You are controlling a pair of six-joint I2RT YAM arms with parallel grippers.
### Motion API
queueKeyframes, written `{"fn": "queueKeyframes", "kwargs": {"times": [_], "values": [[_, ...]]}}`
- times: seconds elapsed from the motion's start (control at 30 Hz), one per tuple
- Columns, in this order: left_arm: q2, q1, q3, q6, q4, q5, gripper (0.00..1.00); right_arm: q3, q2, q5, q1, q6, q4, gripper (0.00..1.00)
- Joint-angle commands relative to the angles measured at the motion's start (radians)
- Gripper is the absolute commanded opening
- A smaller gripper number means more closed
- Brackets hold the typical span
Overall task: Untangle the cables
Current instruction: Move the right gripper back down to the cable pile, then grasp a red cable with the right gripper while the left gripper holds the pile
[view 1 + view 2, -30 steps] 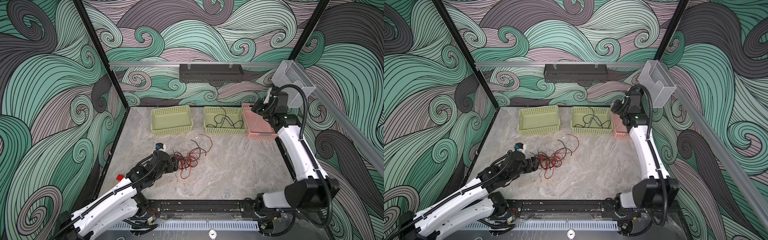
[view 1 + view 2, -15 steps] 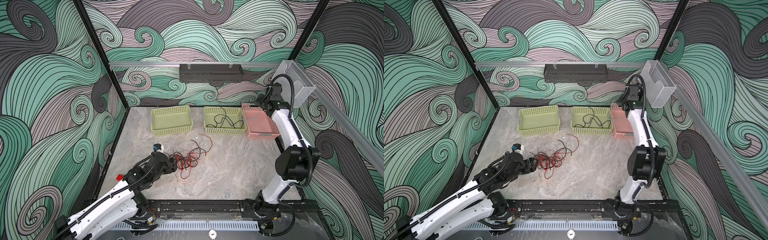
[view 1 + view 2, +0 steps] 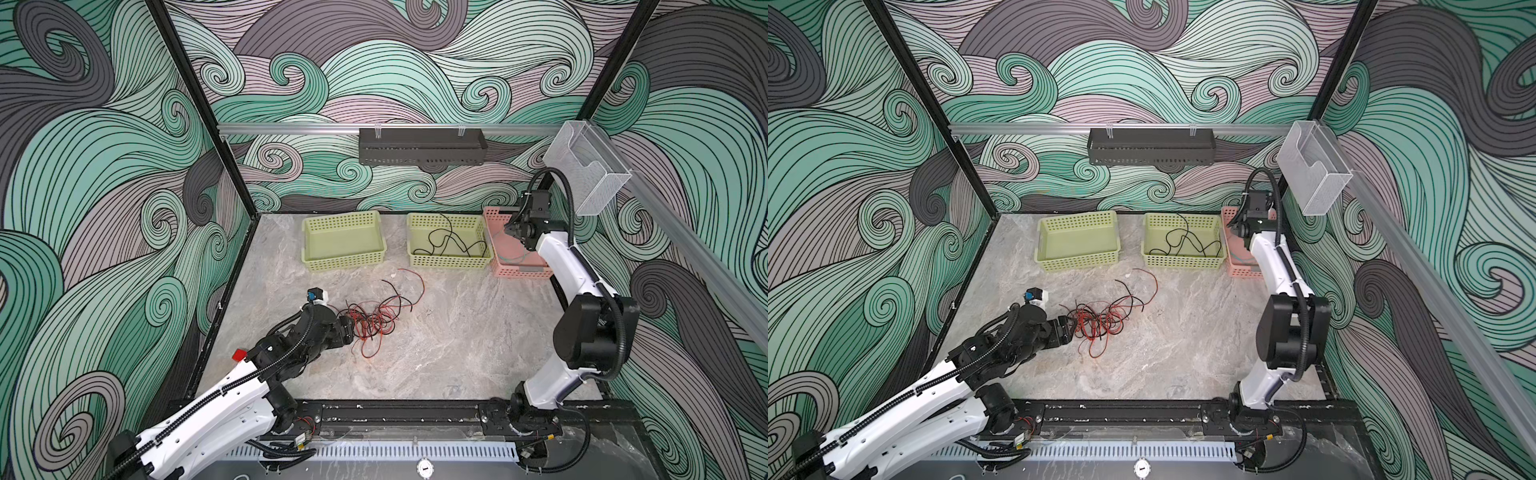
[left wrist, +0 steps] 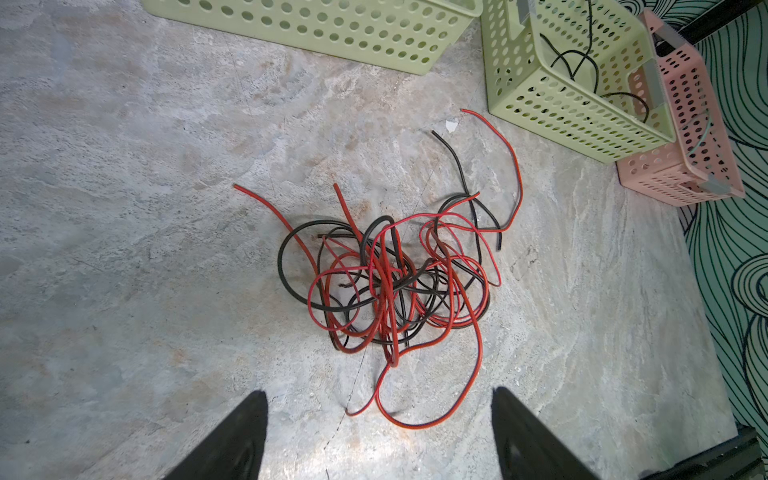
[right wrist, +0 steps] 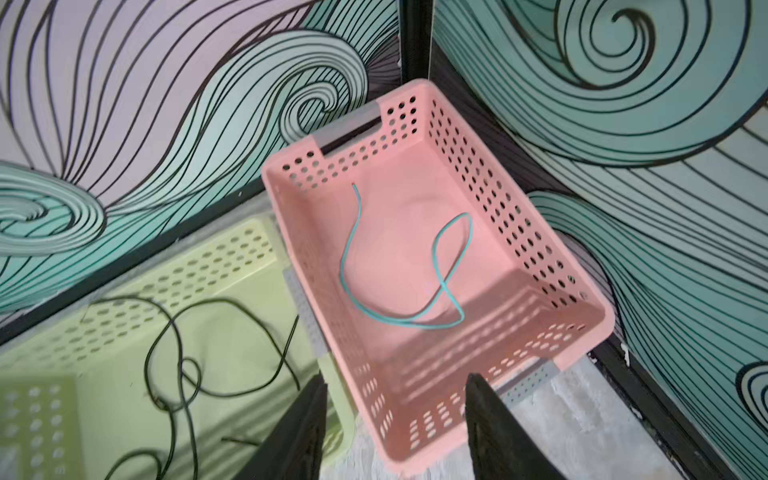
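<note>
A red cable reaches toward the baskets but runs into the tangle point(image 4: 481, 229), so my left gripper should pin the red loops point(image 4: 392, 352) while my right gripper pulls that cable.
A tangle of red and black cables point(image 3: 376, 322) point(image 3: 1100, 322) point(image 4: 390, 282) lies on the marble table left of centre. My left gripper point(image 3: 347, 328) point(image 4: 378, 395) hovers well above the table near the tangle's left edge, open, with nothing between its fingers. Black cables lie in the middle green basket point(image 3: 449, 262). A teal cable point(image 5: 415, 270) lies loose in the pink basket point(image 3: 523, 272) point(image 5: 540, 232). My right gripper point(image 3: 509, 230) point(image 5: 395, 380) hovers over that basket's near end, open and holding nothing.
An empty green basket point(image 3: 345, 261) stands left of the other two along the back wall. A black rack point(image 3: 422, 145) hangs on the back wall and a clear holder point(image 3: 586, 166) on the right rail. A black rail point(image 3: 395, 415) runs along the table's front edge.
My right gripper has gone from shut to open above the pink basket, and the right arm has changed its posture. The left arm has barely moved.
</note>
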Motion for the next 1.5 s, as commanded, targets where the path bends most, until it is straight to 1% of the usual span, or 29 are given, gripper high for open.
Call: {"fn": "queueKeyframes", "kwargs": {"times": [0.0, 0.07, 0.1, 0.2, 0.27, 0.3, 0.37, 0.43, 0.5, 0.57, 0.63, 0.73, 0.8, 0.87, 1.0, 1.07, 1.17, 1.23, 1.33, 1.47], "values": [[0.02, -0.004, 0.0, 0.009, 0.013, -0.009, 0.82, -0.043, -0.169, -0.102, 0.118, -0.052, 0.02, 0.54], [0.037, -0.004, -0.01, -0.009, 0.029, -0.021, 0.82, -0.104, -0.232, -0.126, 0.237, -0.086, 0.006, 0.54], [0.046, -0.003, -0.01, -0.019, 0.032, -0.025, 0.81, -0.151, -0.264, -0.162, 0.298, -0.093, 0.017, 0.54], [0.07, -0.003, -0.013, -0.038, 0.027, -0.037, 0.8, -0.377, -0.361, -0.326, 0.48, -0.05, 0.142, 0.52], [0.08, -0.002, -0.019, -0.04, 0.03, -0.038, 0.77, -0.507, -0.381, -0.424, 0.589, -0.012, 0.264, 0.49], [0.084, -0.003, -0.027, -0.045, 0.037, -0.037, 0.74, -0.551, -0.374, -0.453, 0.651, 0.005, 0.3, 0.48], [0.092, -0.003, -0.046, -0.048, 0.071, -0.022, 0.71, -0.594, -0.345, -0.467, 0.747, 0.036, 0.331, 0.45], [0.104, -0.002, -0.069, -0.05, 0.125, -0.007, 0.67, -0.616, -0.298, -0.483, 0.822, 0.062, 0.361, 0.46], [0.124, -0.002, -0.09, -0.058, 0.172, 0.004, 0.65, -0.635, -0.246, -0.481, 0.874, 0.127, 0.408, 0.46], [0.149, -0.001, -0.098, -0.064, 0.209, 0.015, 0.65, -0.662, -0.196, -0.526, 0.91, 0.19, 0.482, 0.47], [0.181, -0.001, -0.088, -0.066, 0.222, 0.026, 0.65, -0.679, -0.159, -0.511, 0.958, 0.235, 0.53, 0.47], [0.233, -0.002, -0.065, -0.058, 0.233, 0.04, 0.64, -0.678, -0.114, -0.49, 1.008, 0.266, 0.575, 0.47], [0.277, -0.002, -0.048, -0.05, 0.24, 0.053, 0.6, -0.665, -0.079, -0.497, 1.018, 0.271, 0.584, 0.46], [0.32, -0.002, -0.038, -0.049, 0.253, 0.052, 0.53, -0.659, -0.056, -0.495, 1.019, 0.271, 0.585, 0.42], [0.387, -0.002, -0.037, -0.063, 0.278, 0.046, 0.36, -0.641, -0.046, -0.46, 1.019, 0.261, 0.546, 0.15], [0.396, -0.001, -0.039, -0.066, 0.277, 0.047, 0.28, -0.643, -0.065, -0.445, 1.019, 0.254, 0.53, 0.08], [0.383, 0.0, -0.05, -0.072, 0.268, 0.03, 0.16, -0.652, -0.108, -0.427, 1.019, 0.243, 0.508, 0.01], [0.362, -0.001, -0.053, -0.074, 0.246, 0.012, 0.07, -0.647, -0.134, -0.43, 1.019, 0.234, 0.49, 0.0], [0.319, 0.001, -0.061, -0.077, 0.208, -0.029, 0.05, -0.625, -0.193, -0.422, 1.019, 0.216, 0.441, 0.0], [0.262, 0.003, -0.096, -0.09, 0.191, -0.087, 0.03, -0.595, -0.323, -0.349, 1.019, 0.175, 0.363, 0.0]]}}
